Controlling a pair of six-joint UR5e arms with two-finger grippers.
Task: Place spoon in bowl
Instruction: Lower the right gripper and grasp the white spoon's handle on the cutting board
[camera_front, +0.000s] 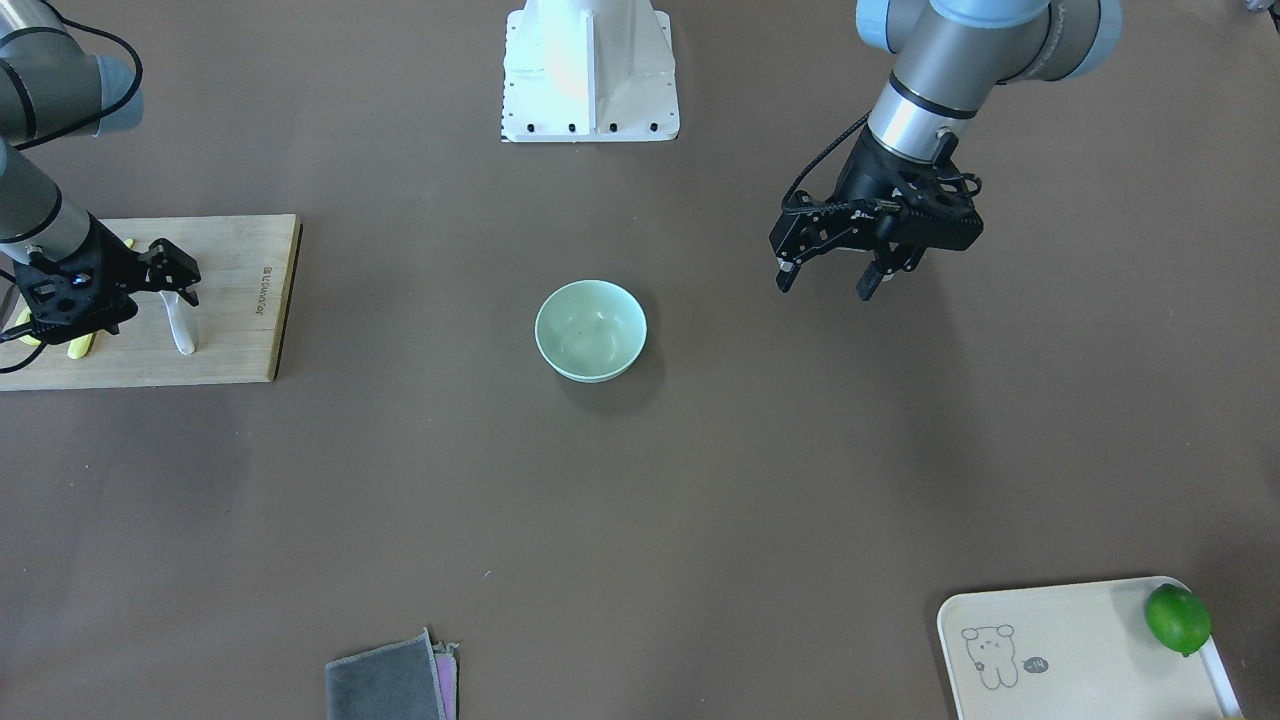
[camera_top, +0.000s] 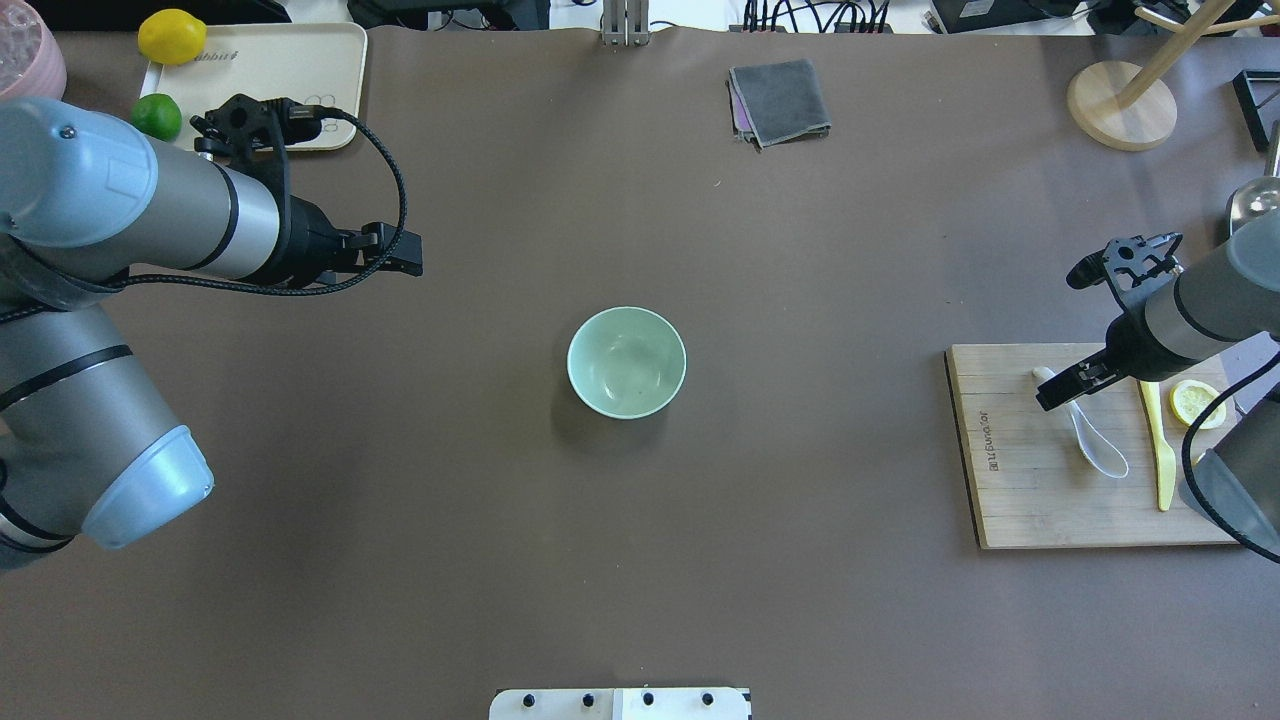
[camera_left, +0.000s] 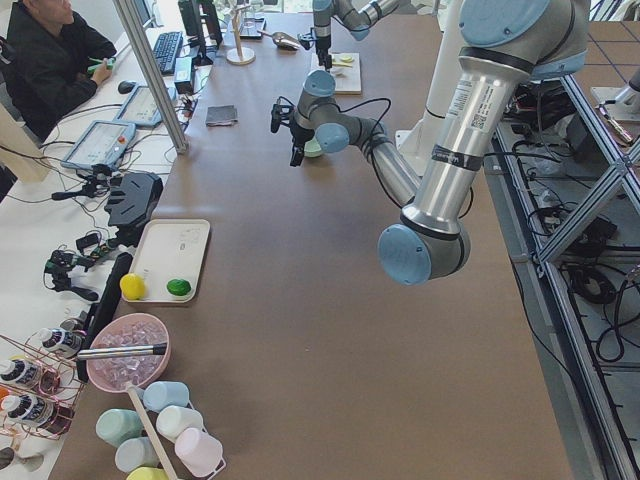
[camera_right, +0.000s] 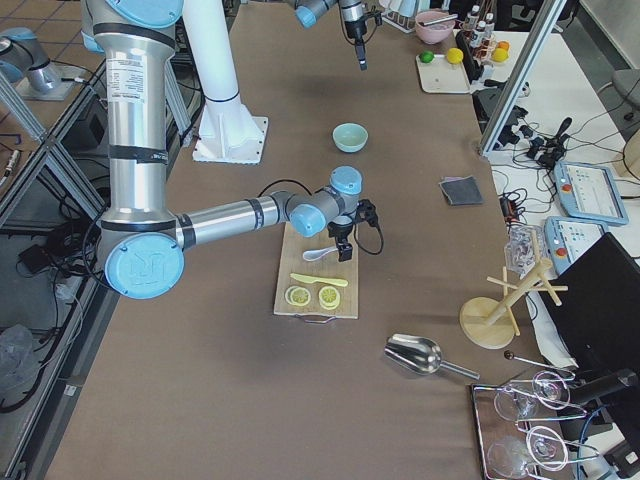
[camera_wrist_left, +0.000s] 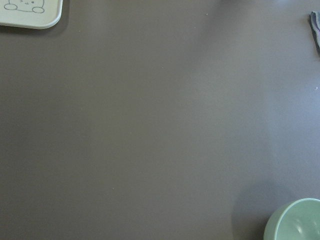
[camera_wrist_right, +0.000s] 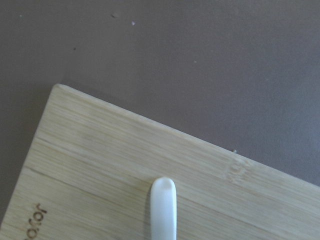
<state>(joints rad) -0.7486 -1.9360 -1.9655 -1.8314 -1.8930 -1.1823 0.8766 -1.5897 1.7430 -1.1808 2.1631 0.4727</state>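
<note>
The white spoon's long handle (camera_front: 180, 325) will lean out over the bowl's rim when I lower the spoon in, because the mint-green bowl has a small opening (camera_front: 590, 330).
The white spoon (camera_top: 1095, 445) lies flat on a bamboo cutting board (camera_top: 1020, 500) at the table's right end; it also shows in the front view (camera_front: 183, 330). The right wrist view shows only its handle tip (camera_wrist_right: 163, 205) on the board (camera_wrist_right: 100, 165). My right gripper (camera_top: 1055, 390) hovers open over the handle end (camera_front: 175, 290) and holds nothing. The mint-green bowl (camera_top: 627, 362) stands empty at the table's middle (camera_front: 590, 330); its rim shows in the left wrist view (camera_wrist_left: 295, 222). My left gripper (camera_front: 828, 285) is open and empty, raised to the bowl's left.
A yellow knife (camera_top: 1160, 440) and two lemon slices (camera_top: 1197, 402) lie on the board beside the spoon. A cream bear tray (camera_front: 1080, 650) with a lime (camera_front: 1177, 618) sits far left. A grey cloth (camera_top: 780, 100) and a wooden stand (camera_top: 1120, 105) are at the far edge.
</note>
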